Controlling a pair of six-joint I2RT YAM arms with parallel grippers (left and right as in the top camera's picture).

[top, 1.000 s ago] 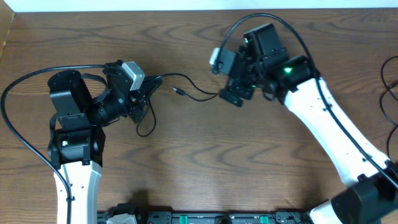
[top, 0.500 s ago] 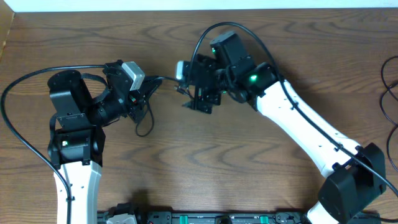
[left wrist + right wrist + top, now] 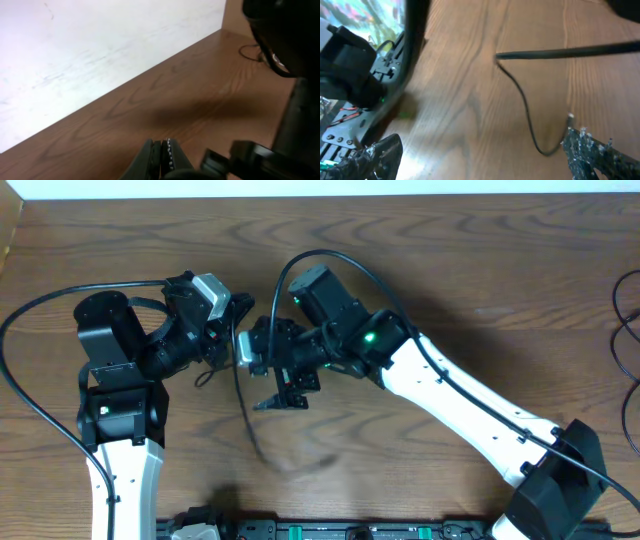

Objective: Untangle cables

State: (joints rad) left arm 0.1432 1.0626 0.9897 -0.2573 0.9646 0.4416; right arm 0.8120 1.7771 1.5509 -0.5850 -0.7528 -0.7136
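Observation:
My left gripper is holding the thin black cable [image 3: 241,395], which hangs far from the dark cords [image 3: 616,330], so next I put it down for my right gripper to carry over.
A thin black cable [image 3: 240,385] runs from the tip of my left gripper [image 3: 230,330] down toward the table front, where it blurs. A small loop of it [image 3: 205,375] lies under the left arm. The left wrist view shows the left jaws [image 3: 162,147] pressed shut, but the cord itself is hidden there. My right gripper [image 3: 280,395] is open just right of the hanging cable. In the right wrist view the cable [image 3: 525,105] curves down beside the right finger, and the jaws [image 3: 485,160] are wide apart and empty. The white cable is out of view.
The wooden table [image 3: 420,260] has a white wall along its far edge. Thin dark cords [image 3: 630,310] loop at the right edge. A black equipment rail [image 3: 330,530] lines the front edge. The two arms are close together at centre left.
My right arm swept left across the table, from right of centre to right beside the left gripper. The black cable, once stretched rightward, now hangs down toward the front. The left arm barely moved.

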